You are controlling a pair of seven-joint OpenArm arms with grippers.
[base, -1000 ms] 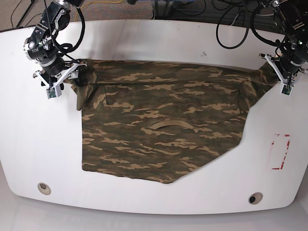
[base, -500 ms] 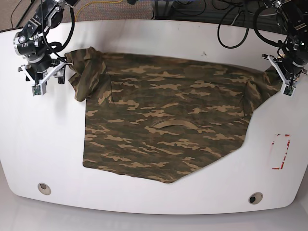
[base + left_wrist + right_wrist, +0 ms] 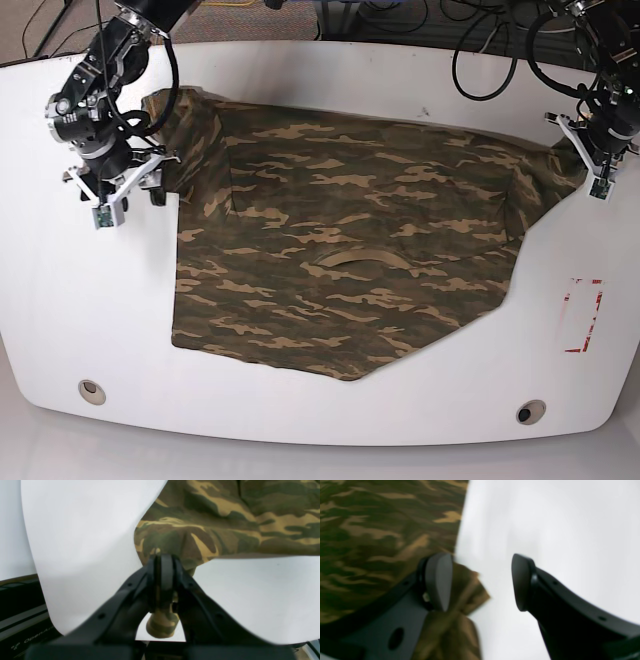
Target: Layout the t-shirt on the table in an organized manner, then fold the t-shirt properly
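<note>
The robot's right gripper should move in toward the shirt and pinch the sleeve's folded edge (image 3: 180, 181), since the bunched sleeve (image 3: 196, 140) is outside the gap between that gripper's fingers.
The camouflage t-shirt (image 3: 340, 250) lies spread across the white table (image 3: 400, 80), its lower right corner cut off at a slant. My left gripper (image 3: 597, 170) is at the right edge of the base view, shut on the shirt's right sleeve tip. In the left wrist view its jaws (image 3: 162, 567) are closed on a pinch of the cloth (image 3: 225, 517). My right gripper (image 3: 120, 192) is open beside the left sleeve, which lies bunched and folded over. In the right wrist view (image 3: 480, 580) the cloth (image 3: 370, 530) lies against the left finger only, with a corner of it reaching into the gap between the fingers.
A red-and-white tape mark (image 3: 583, 315) is at the table's right. Two grommet holes (image 3: 91, 391) (image 3: 530, 411) sit near the front edge. Black cables (image 3: 480, 60) hang over the back edge.
My right gripper, open, moved to the left, away from the left sleeve, then moved back to the right. The sleeve now lies folded near the top left. The left gripper barely moved.
</note>
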